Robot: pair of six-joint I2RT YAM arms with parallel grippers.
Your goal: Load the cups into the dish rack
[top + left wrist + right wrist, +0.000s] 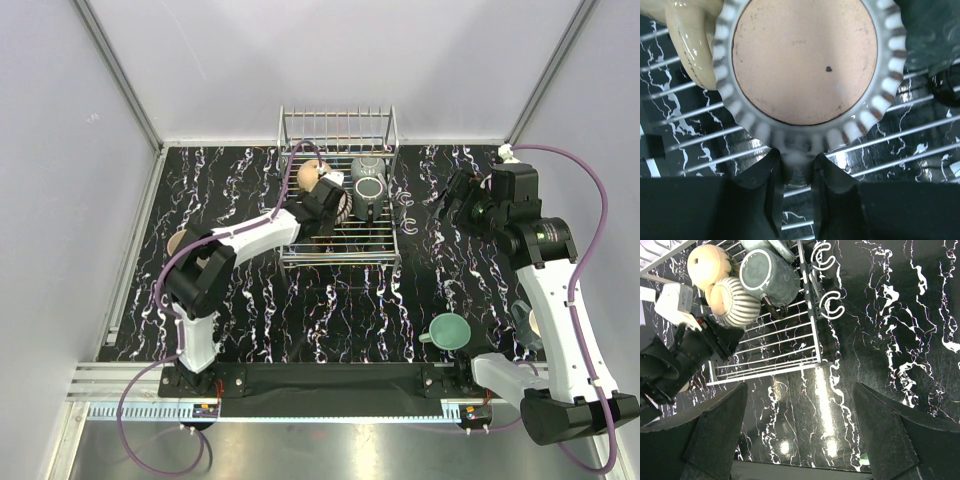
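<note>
The ribbed cup (pixel 345 206) is base up between the tan mug and grey-green cup, so my left gripper keeps setting it down until the rack wires (pixel 346 230) hold it up.
The silver wire dish rack (pixel 385 245) stands at the back middle of the table. In it lie a tan mug (pixel 306 174), a ribbed whitish cup (pixel 336 207) and two grey-green cups (pixel 367 166) (pixel 367 190). My left gripper (pixel 322 213) reaches into the rack and is shut on the handle of the ribbed cup (pixel 805 60), whose tan base faces the left wrist camera, fingers (pixel 760 175) either side of the handle. My right gripper (pixel 452 196) is open and empty above the table, right of the rack (pixel 765 357). A teal cup (pixel 450 330) stands at the near right.
A tan cup (pixel 180 242) sits on the table at the left, partly behind my left arm. Another cup (pixel 528 325) is partly hidden by my right arm at the right. Two white hooks (pixel 405 212) hang on the rack's right side. Grey walls enclose the table.
</note>
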